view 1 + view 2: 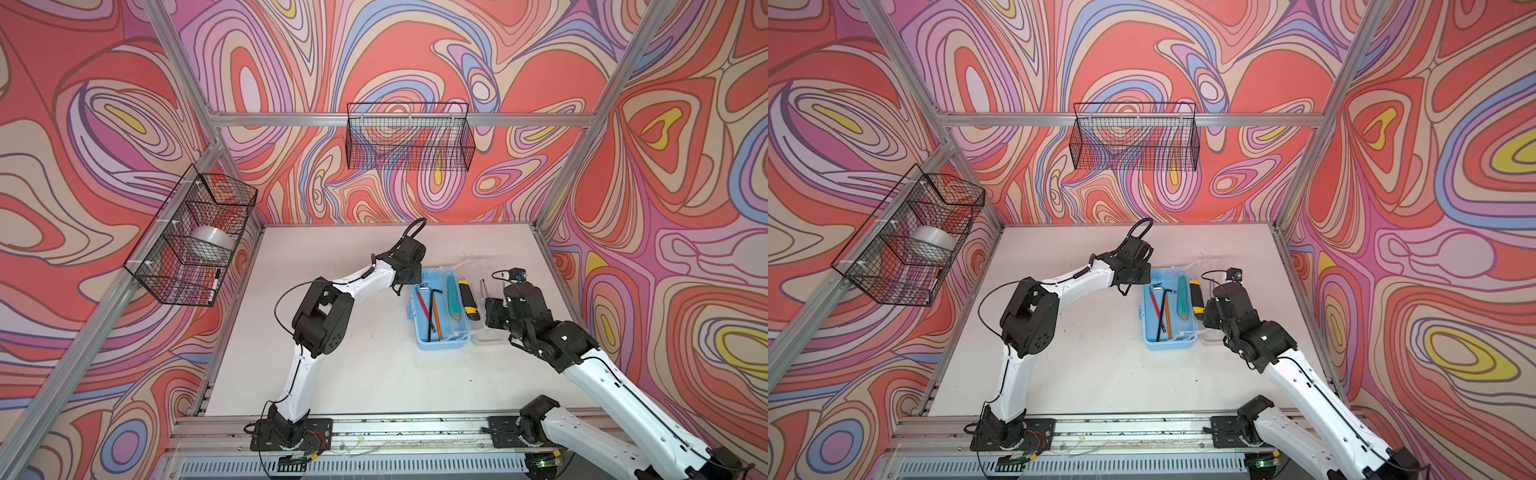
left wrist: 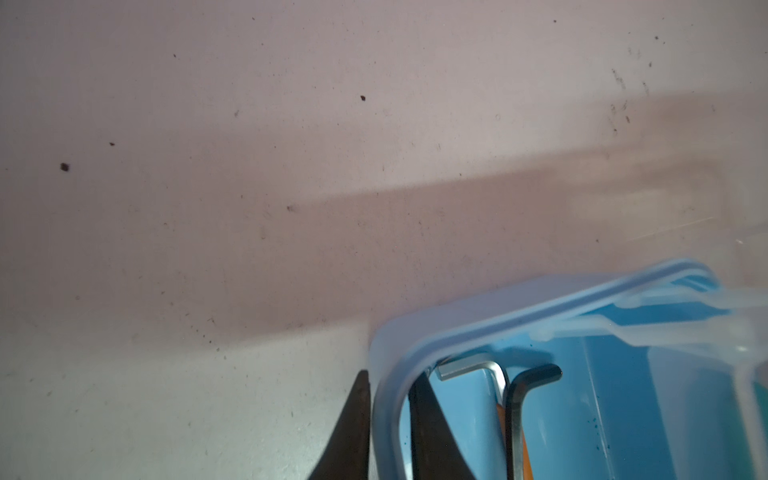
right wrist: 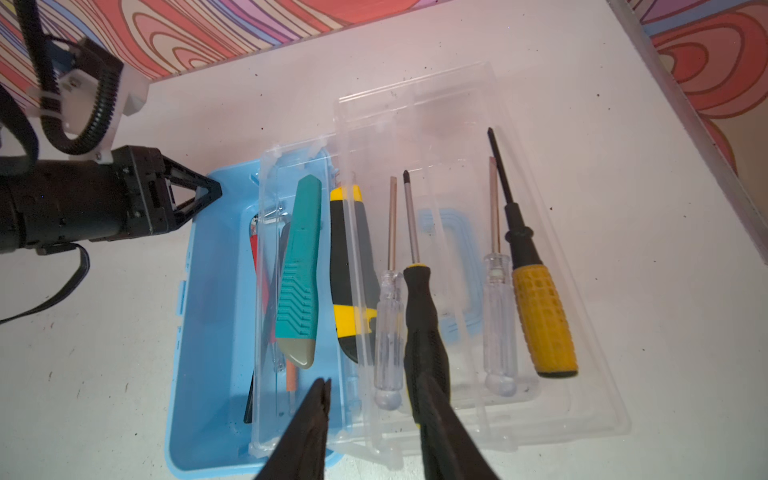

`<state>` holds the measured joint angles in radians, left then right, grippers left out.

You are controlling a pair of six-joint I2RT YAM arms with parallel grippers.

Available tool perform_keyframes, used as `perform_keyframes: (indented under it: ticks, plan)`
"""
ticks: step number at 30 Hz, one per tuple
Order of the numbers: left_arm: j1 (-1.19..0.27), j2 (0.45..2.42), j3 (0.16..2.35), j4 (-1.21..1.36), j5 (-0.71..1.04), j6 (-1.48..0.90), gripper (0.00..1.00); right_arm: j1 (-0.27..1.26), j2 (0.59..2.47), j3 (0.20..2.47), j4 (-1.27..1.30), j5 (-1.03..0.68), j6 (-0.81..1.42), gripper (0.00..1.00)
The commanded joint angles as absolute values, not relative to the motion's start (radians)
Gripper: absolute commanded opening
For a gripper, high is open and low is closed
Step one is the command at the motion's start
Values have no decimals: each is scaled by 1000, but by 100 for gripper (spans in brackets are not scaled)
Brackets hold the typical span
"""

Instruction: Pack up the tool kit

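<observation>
The clear lid (image 3: 461, 272) is lying open across from where my left gripper holds the box's side, so my right gripper needs to raise the lid's outer edge (image 3: 596, 352) and shut the lid.
The tool kit's light-blue box (image 1: 440, 337) (image 1: 1169, 343) lies open on the white table. Hex keys (image 1: 434, 307) (image 2: 465, 368) lie in it. A clear tray (image 3: 266, 291) across it carries a teal utility knife (image 3: 299, 270) and a yellow-black one (image 3: 345, 257). The clear lid (image 3: 582, 374) beside it holds several screwdrivers (image 3: 542, 316). My left gripper (image 2: 390, 376) (image 1: 401, 286) is at the box's far left corner, one finger outside and one inside the wall, shut on it. Over the tray's near end, my right gripper (image 3: 376, 386) stands open.
A black wire basket (image 1: 409, 137) hangs on the back wall. Another basket (image 1: 195, 241) on the left wall holds a white bowl (image 1: 212, 245) and a marker. An aluminium frame rail (image 3: 685, 104) borders the table just right of the lid.
</observation>
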<state>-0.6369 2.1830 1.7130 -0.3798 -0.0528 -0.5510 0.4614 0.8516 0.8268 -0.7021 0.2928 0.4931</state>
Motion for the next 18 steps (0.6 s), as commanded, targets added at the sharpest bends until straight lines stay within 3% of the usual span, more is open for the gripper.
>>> perform_keyframes:
  ticks: [1, 18]
  plan:
    - [-583, 2161, 1637, -414, -94, -545, 15, 466, 824, 805, -693, 345, 538, 38]
    - [-461, 2002, 1463, -328, -109, -483, 14, 345, 640, 662, -697, 324, 691, 41]
